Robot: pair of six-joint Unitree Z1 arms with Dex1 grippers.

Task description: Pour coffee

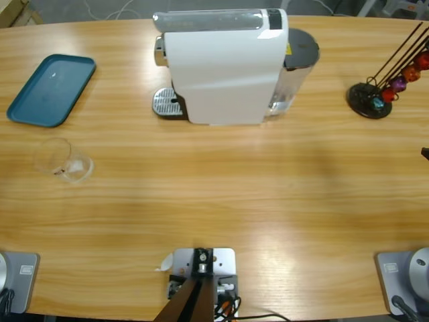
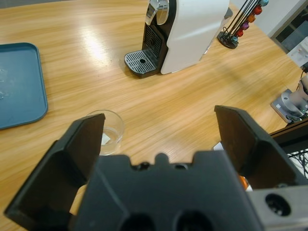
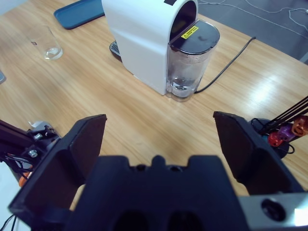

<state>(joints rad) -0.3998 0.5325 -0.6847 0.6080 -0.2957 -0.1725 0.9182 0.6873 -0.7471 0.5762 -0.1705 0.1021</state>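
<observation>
My gripper will make the grey lid (image 1: 209,21) swing up from its end by the dark panel when it opens the lid, because the lid stops at a seam (image 1: 265,19) by that panel.
A small clear glass tumbler (image 1: 64,159) stands upright on the wooden table at the left, below the teal tray. No coffee shows in it. In the left wrist view the tumbler (image 2: 107,131) sits just past my left gripper (image 2: 159,118), close to its left jaw; the jaws stand wide open and hold nothing. My right gripper (image 3: 160,118) is open and empty too, hovering well back from the white coffee machine (image 3: 144,38), with the tumbler (image 3: 46,42) far off at the upper left. Only the tip of my right gripper shows in the high view, at the right edge.
The white coffee machine (image 1: 224,67) stands at the back middle, its metal drip tray (image 1: 166,102) facing left and its water tank (image 3: 187,67) at the rear. A teal tray (image 1: 51,89) lies at the back left. A black capsule rack (image 1: 375,94) stands at the back right.
</observation>
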